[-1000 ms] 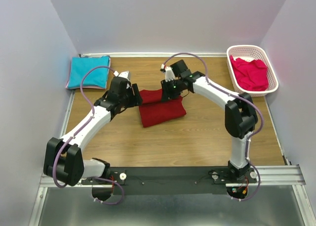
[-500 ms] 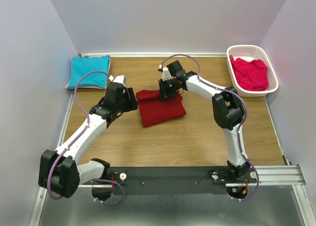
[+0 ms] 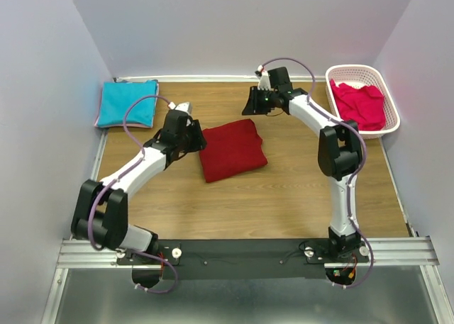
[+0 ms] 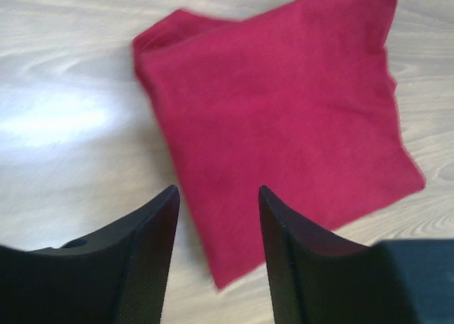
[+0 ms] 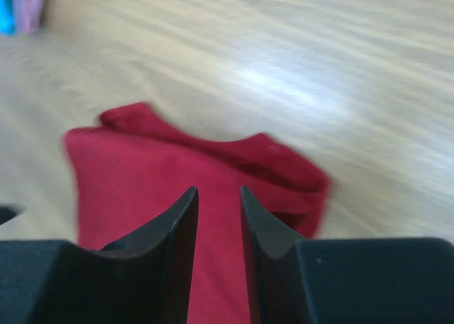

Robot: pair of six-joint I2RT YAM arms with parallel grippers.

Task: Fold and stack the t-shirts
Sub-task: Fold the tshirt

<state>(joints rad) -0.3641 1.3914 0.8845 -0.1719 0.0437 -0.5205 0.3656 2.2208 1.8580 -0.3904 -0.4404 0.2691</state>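
The dark red t-shirt's near edge [image 3: 236, 173] slants back toward one corner, so next my right gripper leaves the t-shirt's far edge and straightens that near corner [image 3: 264, 162].
A dark red t-shirt [image 3: 232, 149] lies folded in a rough square at mid-table. My left gripper [image 3: 201, 140] hovers at its left edge, open, with the dark red t-shirt [image 4: 284, 104] below and beyond the empty left gripper [image 4: 218, 193]. My right gripper [image 3: 250, 105] hangs apart from the shirt, behind its far edge. The right gripper [image 5: 218, 191] has its jaws a narrow gap apart with nothing between them, and the dark red t-shirt [image 5: 142, 175] lies below. A turquoise t-shirt [image 3: 128, 103] lies folded at the far left. A pinkish-red t-shirt [image 3: 360, 105] is bunched in the basket.
The white latticed basket [image 3: 355, 70] stands at the far right corner. Grey walls close in the table on the left, back and right. The turquoise shirt [image 5: 6, 5] shows at the top left edge of the right wrist view.
My right gripper has left the dark red shirt's far edge, lifted back to the right and opened a little. The left gripper backed off, then returned to the left edge, jaws narrower.
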